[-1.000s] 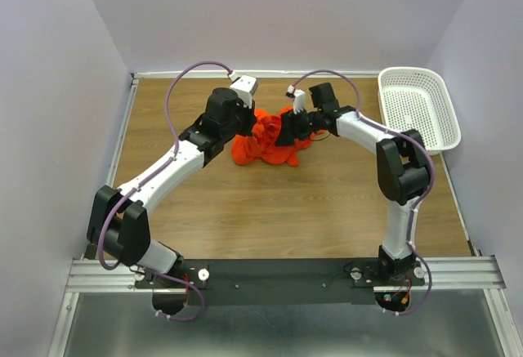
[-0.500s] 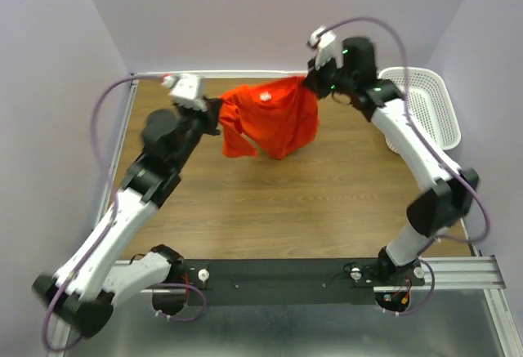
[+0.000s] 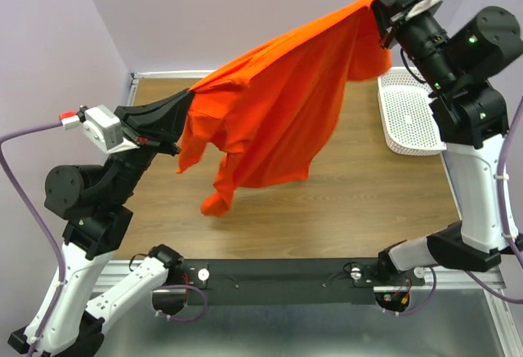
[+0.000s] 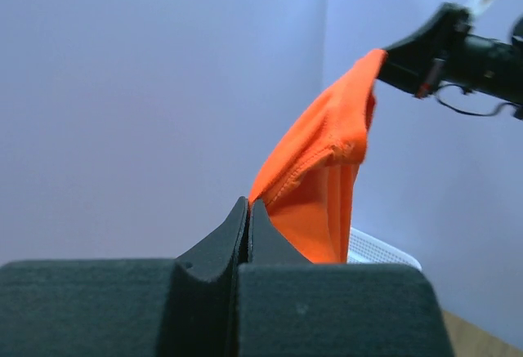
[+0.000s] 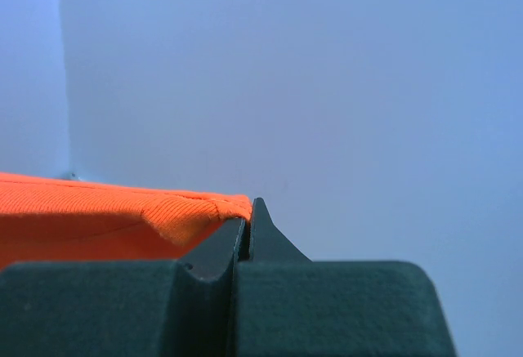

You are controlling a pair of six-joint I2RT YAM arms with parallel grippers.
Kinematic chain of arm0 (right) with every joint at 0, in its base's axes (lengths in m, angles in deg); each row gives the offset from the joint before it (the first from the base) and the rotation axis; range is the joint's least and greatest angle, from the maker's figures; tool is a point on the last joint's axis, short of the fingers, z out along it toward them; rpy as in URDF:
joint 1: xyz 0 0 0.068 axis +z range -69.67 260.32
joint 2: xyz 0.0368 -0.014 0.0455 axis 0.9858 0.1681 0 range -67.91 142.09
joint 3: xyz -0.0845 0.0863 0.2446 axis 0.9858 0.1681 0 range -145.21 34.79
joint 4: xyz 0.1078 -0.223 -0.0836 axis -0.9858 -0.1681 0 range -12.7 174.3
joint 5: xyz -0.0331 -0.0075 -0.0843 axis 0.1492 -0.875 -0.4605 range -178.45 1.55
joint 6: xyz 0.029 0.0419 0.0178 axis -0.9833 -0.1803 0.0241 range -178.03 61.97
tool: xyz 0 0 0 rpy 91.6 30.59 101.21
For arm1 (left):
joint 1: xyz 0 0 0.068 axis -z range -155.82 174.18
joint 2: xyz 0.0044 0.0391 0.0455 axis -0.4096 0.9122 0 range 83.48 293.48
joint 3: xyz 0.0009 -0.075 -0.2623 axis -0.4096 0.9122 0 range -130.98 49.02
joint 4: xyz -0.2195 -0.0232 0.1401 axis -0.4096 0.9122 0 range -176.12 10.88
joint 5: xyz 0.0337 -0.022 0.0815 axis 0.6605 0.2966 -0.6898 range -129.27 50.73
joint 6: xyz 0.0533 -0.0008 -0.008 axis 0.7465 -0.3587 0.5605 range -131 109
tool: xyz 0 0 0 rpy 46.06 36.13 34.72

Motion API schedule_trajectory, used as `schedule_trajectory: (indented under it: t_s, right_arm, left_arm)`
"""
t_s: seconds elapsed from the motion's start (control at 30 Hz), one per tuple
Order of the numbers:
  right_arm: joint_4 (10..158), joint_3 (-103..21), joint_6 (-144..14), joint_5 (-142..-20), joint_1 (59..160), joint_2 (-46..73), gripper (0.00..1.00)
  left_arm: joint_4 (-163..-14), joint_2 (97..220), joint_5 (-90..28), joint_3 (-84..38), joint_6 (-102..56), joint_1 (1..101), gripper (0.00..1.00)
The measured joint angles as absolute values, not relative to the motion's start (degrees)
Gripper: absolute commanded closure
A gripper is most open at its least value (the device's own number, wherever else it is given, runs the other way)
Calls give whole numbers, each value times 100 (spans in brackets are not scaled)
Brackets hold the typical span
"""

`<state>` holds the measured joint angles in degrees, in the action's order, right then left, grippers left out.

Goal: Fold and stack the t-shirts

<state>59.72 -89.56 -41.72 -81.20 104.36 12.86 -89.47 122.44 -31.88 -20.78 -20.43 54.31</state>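
Next, I lower the t-shirt onto the wooden table (image 3: 274, 220) and take it by other corners before I fold it, because it is hanging at a slant with bunched folds (image 3: 219, 131) below my left gripper.
The orange-red t-shirt (image 3: 278, 104) hangs stretched in the air between both arms, high above the wooden table. My left gripper (image 3: 189, 100) is shut on one edge of the t-shirt at the left; in the left wrist view the t-shirt (image 4: 323, 185) rises from the closed left gripper (image 4: 248, 203). At the upper right, my right gripper (image 3: 377, 2) is shut on the opposite edge. The right wrist view shows the t-shirt (image 5: 98, 214) pinched at the tips of the right gripper (image 5: 248, 203). A sleeve dangles down to about table height.
A white perforated basket (image 3: 409, 116) stands at the right side of the wooden table (image 3: 351, 202), partly behind the right arm. Lilac walls close in the back and sides. The black rail with the arm bases (image 3: 278, 275) runs along the near edge.
Both arms rose and drew apart, lifting the t-shirt off the table and spreading it out. The right gripper closed on the t-shirt's edge.
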Motion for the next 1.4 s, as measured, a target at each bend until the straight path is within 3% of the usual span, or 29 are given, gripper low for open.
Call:
schedule_trajectory:
  t_s: [0.23,0.53,0.7,0.9,0.97,1.03,1.1,1.13,1.17,1.2,1.27,1.37,1.4]
  right_arm:
    - [5572,-9267,-4093,-8656,10433,1522,99]
    - [5647,-9684,-4089,-8662,10418,1236,100]
    - [5819,-10303,-4480,-8000,10399,2237,99]
    - [6224,-10598,-4648,-7840,11002,4540,99]
    - [6385,-10591,-4644,-8026,11349,5493,93]
    - [6482,-10547,-4620,-8301,11690,6389,65]
    - [6680,-10521,-4644,-8870,12106,7235,27]
    - [6759,-10517,-4598,-9145,12272,7541,18]
    - [6805,-10510,-4657,-9379,12427,7830,14]
    - [6829,-10504,-4635,-9635,12591,8094,12]
    - [6803,-10471,-4650,-9805,12772,8245,11]
    - [6759,-10331,-4701,-9781,12768,8027,1]
    - [6742,-10077,-4674,-9657,12659,7755,0]
  left_arm:
    - [-8978,12697,-1754,-2550,-2432,5431,100]
    - [-10250,13160,-130,-2408,-3943,5693,100]
    - [-10562,12638,-643,-1361,-4603,5919,100]
    - [-9063,11547,-3207,-129,-5011,5919,100]
    - [-8521,11125,-4197,398,-5346,5919,100]
    - [-7953,10712,-5074,883,-5809,5919,100]
    - [-7306,10395,-5907,1386,-6487,5919,100]
    - [-7081,10273,-6114,1543,-6692,5919,100]
    - [-6777,10144,-6350,1714,-6970,5919,89]
    - [-6381,10035,-6634,1867,-7359,5919,58]
    - [-5811,9945,-6975,1992,-7792,5919,37]
    - [-5371,9890,-7334,1834,-8085,5919,18]
    - [-5328,9831,-7445,1738,-8067,5919,17]
